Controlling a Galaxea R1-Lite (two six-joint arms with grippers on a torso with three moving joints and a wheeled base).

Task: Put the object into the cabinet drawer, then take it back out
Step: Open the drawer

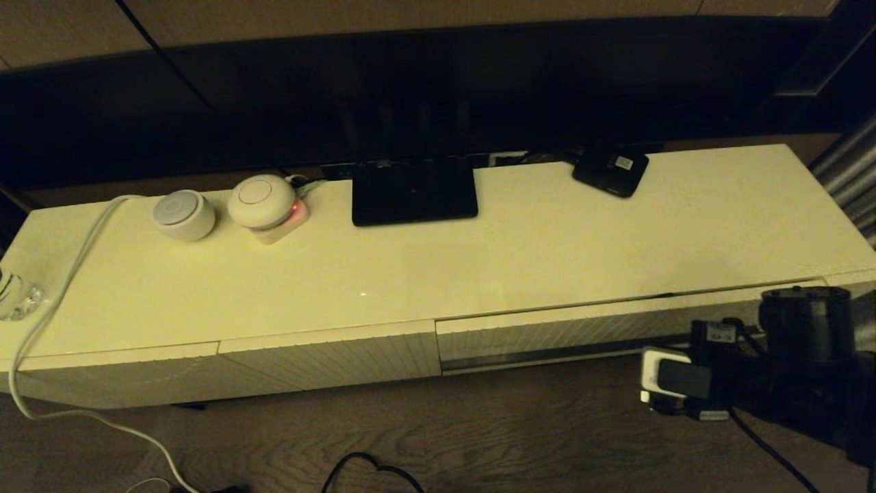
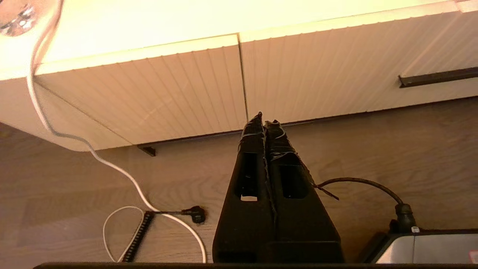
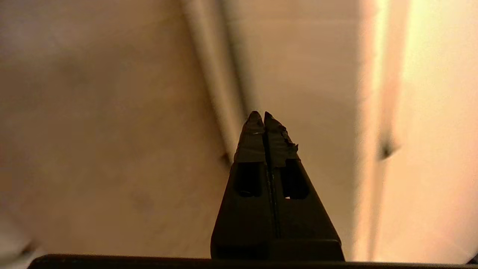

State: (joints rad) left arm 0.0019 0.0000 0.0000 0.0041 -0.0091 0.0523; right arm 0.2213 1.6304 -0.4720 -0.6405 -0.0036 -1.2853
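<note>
The drawer front (image 1: 542, 338) is in line with the cabinet front next to it. My right gripper should keep moving back over the wooden floor (image 1: 575, 435) until its fingers have room to open.
The cabinet drawer (image 1: 547, 335) is the wide ribbed cream front with a dark handle strip (image 1: 547, 356), on the right half of the low cabinet, and it stands pushed in. The left wrist view also shows the drawer (image 2: 336, 71) and its strip (image 2: 437, 76). The black umbrella is out of view in every picture. My left gripper (image 2: 263, 116) hangs shut and empty over the wooden floor, just before the cabinet front. My right arm (image 1: 801, 356) is low at the drawer's right end. Its gripper (image 3: 264, 114) is shut with nothing in it.
On the cabinet top (image 1: 479, 267) lie a flat black stand (image 1: 414, 192), a small black box with a white label (image 1: 611, 171), two white round devices (image 1: 183, 214) and a glass piece (image 1: 17, 294). A white cable (image 1: 61, 301) runs down to the floor, where a black cable (image 1: 369, 469) lies.
</note>
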